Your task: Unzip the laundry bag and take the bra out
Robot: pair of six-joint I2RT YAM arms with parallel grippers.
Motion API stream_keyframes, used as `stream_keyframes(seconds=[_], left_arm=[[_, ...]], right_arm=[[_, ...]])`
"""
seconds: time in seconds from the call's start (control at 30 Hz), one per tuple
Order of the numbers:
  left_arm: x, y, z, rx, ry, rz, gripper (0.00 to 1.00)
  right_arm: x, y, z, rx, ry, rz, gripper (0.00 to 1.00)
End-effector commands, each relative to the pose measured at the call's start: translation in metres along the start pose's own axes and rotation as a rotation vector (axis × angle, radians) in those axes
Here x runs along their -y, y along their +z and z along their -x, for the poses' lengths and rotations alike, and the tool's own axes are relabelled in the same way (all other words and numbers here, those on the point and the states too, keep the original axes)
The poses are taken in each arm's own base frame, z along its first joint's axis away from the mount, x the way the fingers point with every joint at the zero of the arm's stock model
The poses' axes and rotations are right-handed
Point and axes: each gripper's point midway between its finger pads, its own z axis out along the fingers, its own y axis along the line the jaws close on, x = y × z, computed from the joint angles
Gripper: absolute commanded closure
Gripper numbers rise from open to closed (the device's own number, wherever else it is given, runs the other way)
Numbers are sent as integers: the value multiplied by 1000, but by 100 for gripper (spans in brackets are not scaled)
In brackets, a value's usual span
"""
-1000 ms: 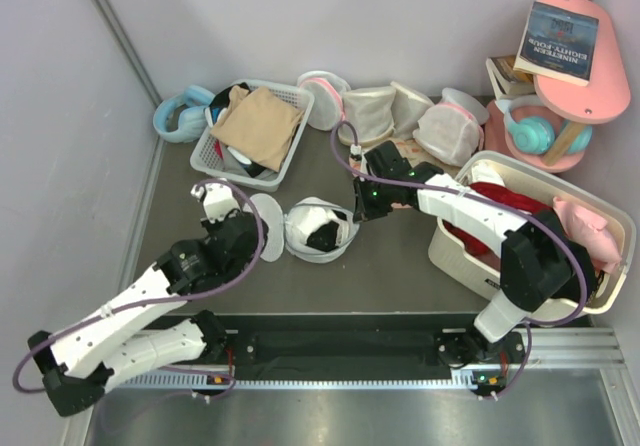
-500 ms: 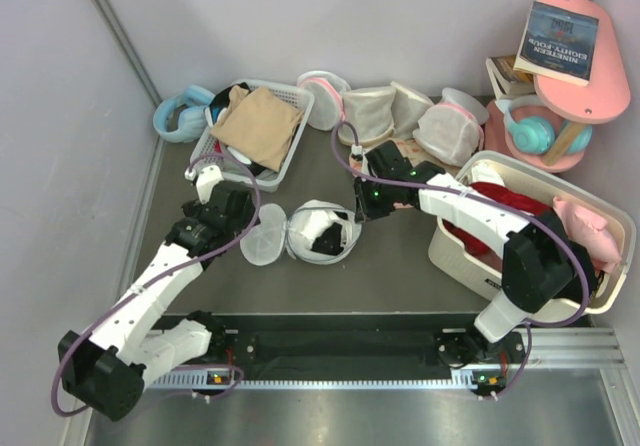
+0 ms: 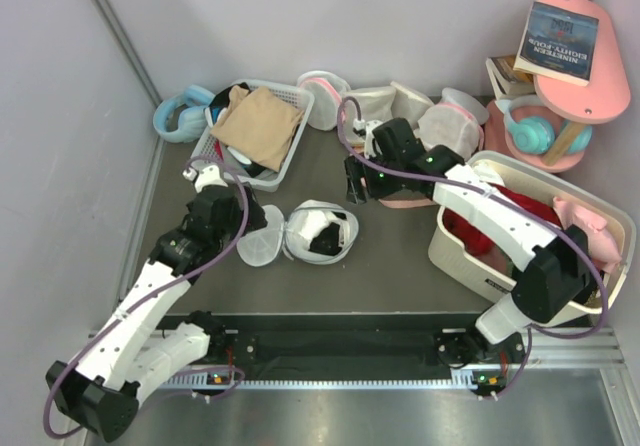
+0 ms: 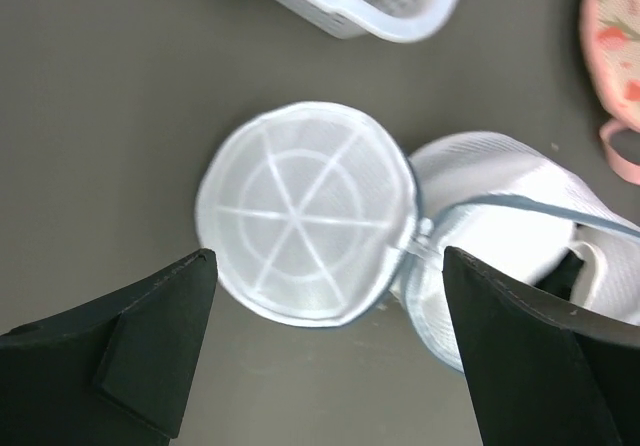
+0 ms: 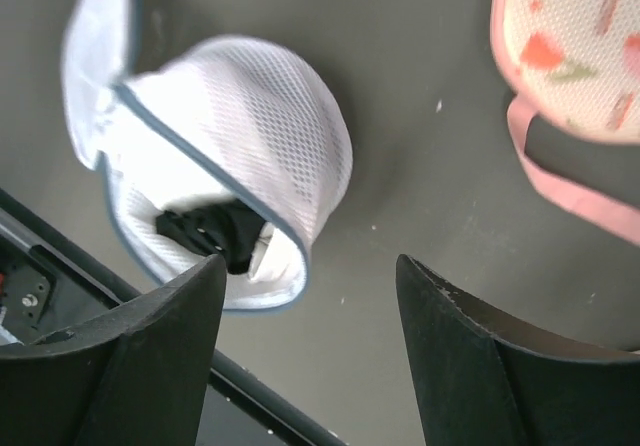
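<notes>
The black bra [image 3: 327,239] is inside the loose bag. My left gripper should pinch the lid's hinge [image 3: 286,237] and hold the bag steady before my right gripper pulls the bra.
The round white mesh laundry bag [image 3: 322,228] lies unzipped on the dark table, its flat round lid [image 3: 257,249] flipped open to its left. The black bra [image 3: 322,239] shows inside the bag's mouth and also in the right wrist view [image 5: 208,230]. My left gripper [image 3: 240,223] hovers just left of the lid, open and holding nothing; in its own view the lid [image 4: 305,211] lies between its fingertips [image 4: 327,258], with the bag [image 4: 510,216] beside it. My right gripper [image 3: 353,184] hangs open behind the bag's right side, apart from it [image 5: 310,266].
A white slatted basket [image 3: 290,161] with tan cloth stands at the back left, with blue headphones [image 3: 180,111] beside it. Pink-trimmed mesh bags [image 3: 400,111] line the back. A pink pouch [image 5: 570,66] lies under my right arm. A white bin [image 3: 470,256] with a red garment stands at the right.
Both grippers opened and let go of the bag. The lid dropped flat to the left of the bag. My left arm pulled back leftward and my right gripper drew away toward the back.
</notes>
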Motion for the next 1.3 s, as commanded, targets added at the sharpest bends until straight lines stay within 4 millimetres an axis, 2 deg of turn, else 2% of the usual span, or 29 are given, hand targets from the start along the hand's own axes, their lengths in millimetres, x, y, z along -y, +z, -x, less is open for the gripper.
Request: stream_keyframes(seconds=[0.0,0.07,0.23,0.33,0.43,0.5,0.53,0.67,0.8,0.93,1.1,1.17,1.2,1.23,1.27], left_arm=[[31,-4,-3,-15,-58,-175,1],[39,-4,-10,-45,-77,-223,1],[55,6,-26,-113,-126,-282,1],[57,15,-38,-152,-132,-287,4],[55,26,-55,-205,-150,-266,12],[51,31,-65,-232,-167,-241,22],[53,32,-74,-276,-169,-251,23],[51,39,-90,-328,-199,-236,25],[61,45,-98,-345,-261,-284,26],[64,53,-109,-376,-299,-291,31],[71,55,-110,-372,-326,-331,46],[74,56,-107,-363,-327,-344,52],[75,56,-106,-363,-327,-348,60],[75,55,-105,-358,-329,-352,63],[76,55,-105,-355,-330,-353,68]], right_arm=[[-34,-37,28,111,-95,72,30],[-54,-30,18,81,-117,123,30],[-70,5,-6,-9,-88,187,30],[-65,25,-20,-60,-63,167,31],[-60,39,-32,-103,-57,147,31],[-60,44,-39,-124,-55,148,31],[-62,48,-41,-129,-61,153,32],[-60,58,-47,-156,-68,147,32],[-59,67,-49,-171,-78,144,32],[-57,76,-54,-197,-84,139,33],[-57,81,-55,-202,-88,145,35],[-59,82,-54,-199,-88,149,40],[-59,82,-52,-191,-88,150,42],[-60,81,-50,-184,-92,152,52],[-60,80,-48,-179,-92,154,57]])
